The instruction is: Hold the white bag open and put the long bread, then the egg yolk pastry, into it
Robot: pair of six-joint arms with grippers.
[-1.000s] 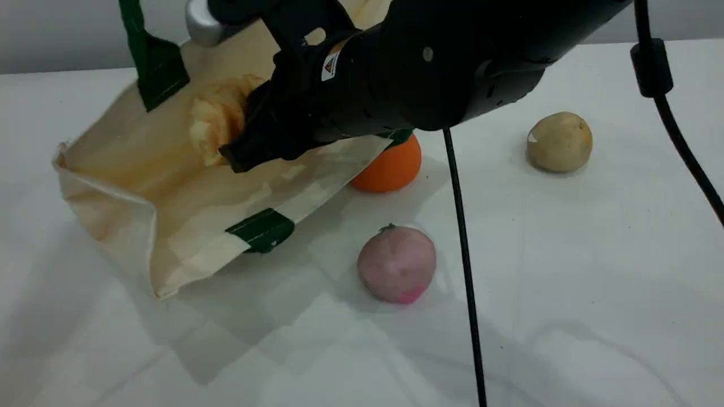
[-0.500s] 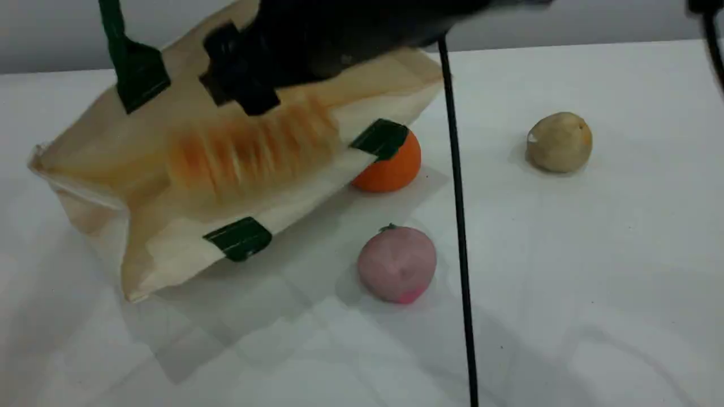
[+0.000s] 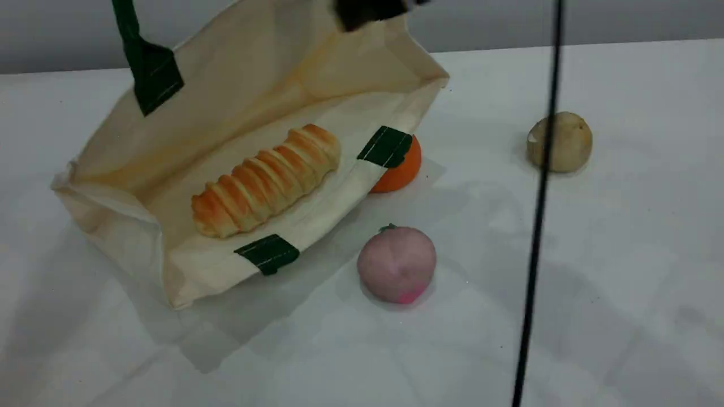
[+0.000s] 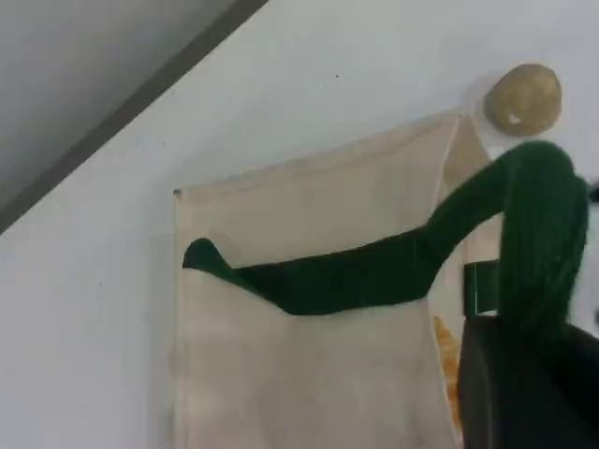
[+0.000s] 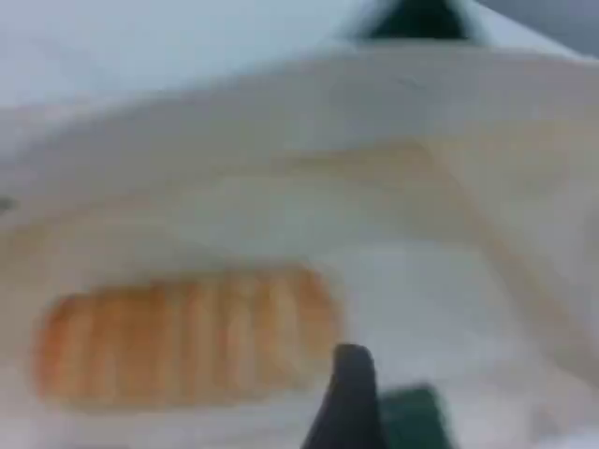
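My gripper will lower the egg yolk pastry (image 3: 572, 142) into a hollow (image 3: 227, 155) that the long bread leaves behind it in the white bag, and the pastry will stay snug there.
The white bag (image 3: 243, 73) lies tilted with its mouth open toward the camera. Its green handle (image 4: 374, 276) runs up into my left gripper (image 4: 529, 351), which is shut on the strap. The long bread (image 3: 266, 180) lies loose inside the bag on its lower wall, and it shows blurred in the right wrist view (image 5: 187, 332). My right gripper (image 3: 370, 10) is a dark blur at the top edge above the bag's mouth, open and holding nothing, with one fingertip (image 5: 348, 393) in view. The egg yolk pastry (image 3: 560, 141) rests on the table far to the right.
An orange fruit (image 3: 404, 167) sits against the bag's right rim, partly hidden by it. A pink ball (image 3: 396, 264) lies just in front of the bag. A black cable (image 3: 537, 198) hangs down across the right side, passing in front of the pastry.
My right gripper let go of the long bread inside the bag and pulled up and back out of it. The bread settled on the bag's lower wall, and the bag shifted slightly.
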